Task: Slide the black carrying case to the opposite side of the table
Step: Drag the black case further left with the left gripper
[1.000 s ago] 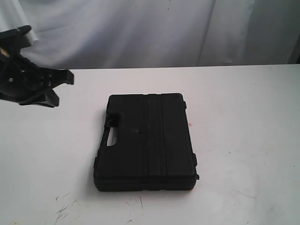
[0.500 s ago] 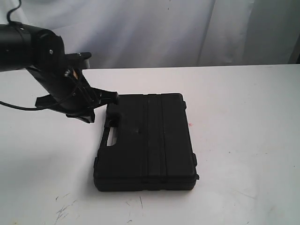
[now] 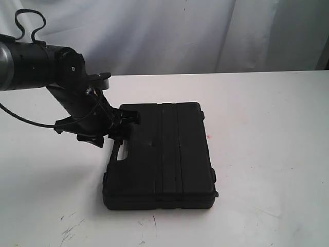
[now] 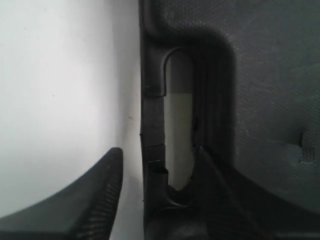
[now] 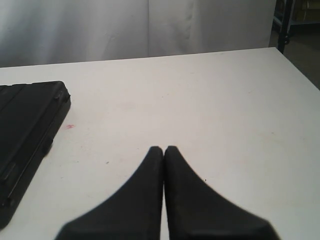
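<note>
My left gripper is straddling the case's handle bar with open fingers, one in line with the handle slot. It should go down next and close on the handle bar.
The black carrying case lies flat on the white table, its handle side facing left. My left gripper is down at that handle, open. In the left wrist view the gripper straddles the handle bar: one finger stands over bare table outside it, the other sits at the handle slot on the case's side. The outer finger is apart from the bar. My right gripper is shut on nothing, hovering over bare table to the right of the case. It does not show in the exterior view.
A tiny red dot marks the table just right of the case. Dark scuffs lie near the front left edge. A white curtain hangs behind the table's far edge. A cable trails from the left arm.
The left arm has swung in from the far left and come down, bringing its open gripper over the case's handle. The case has not moved.
</note>
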`<action>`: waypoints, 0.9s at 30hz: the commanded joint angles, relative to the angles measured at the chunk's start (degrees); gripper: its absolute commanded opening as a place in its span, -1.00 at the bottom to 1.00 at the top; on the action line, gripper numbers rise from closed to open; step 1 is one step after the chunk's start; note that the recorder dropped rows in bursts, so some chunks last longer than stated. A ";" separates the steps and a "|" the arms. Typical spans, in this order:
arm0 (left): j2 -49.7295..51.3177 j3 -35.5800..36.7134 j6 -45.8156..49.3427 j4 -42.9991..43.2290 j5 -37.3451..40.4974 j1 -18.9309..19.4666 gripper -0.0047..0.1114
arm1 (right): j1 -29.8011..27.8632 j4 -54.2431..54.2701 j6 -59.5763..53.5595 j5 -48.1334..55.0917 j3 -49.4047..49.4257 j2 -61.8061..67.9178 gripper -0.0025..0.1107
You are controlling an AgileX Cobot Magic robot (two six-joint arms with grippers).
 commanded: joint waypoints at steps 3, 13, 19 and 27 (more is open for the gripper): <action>0.63 -0.39 0.89 -1.39 -2.27 -0.25 -0.12 | -0.24 -0.57 -0.10 0.01 0.19 -0.38 -0.96; 4.96 -0.39 0.89 -1.15 -2.28 -0.25 -0.13 | -0.24 -0.57 -0.10 0.01 0.19 -0.38 -0.96; 6.27 -0.39 0.89 -1.00 -2.51 -0.25 -0.26 | -0.24 -0.57 -0.10 0.01 0.19 -0.38 -0.96; 6.40 -0.39 1.20 1.00 -2.61 -0.25 -0.92 | -0.24 -0.57 -0.10 0.01 0.19 -0.38 -0.96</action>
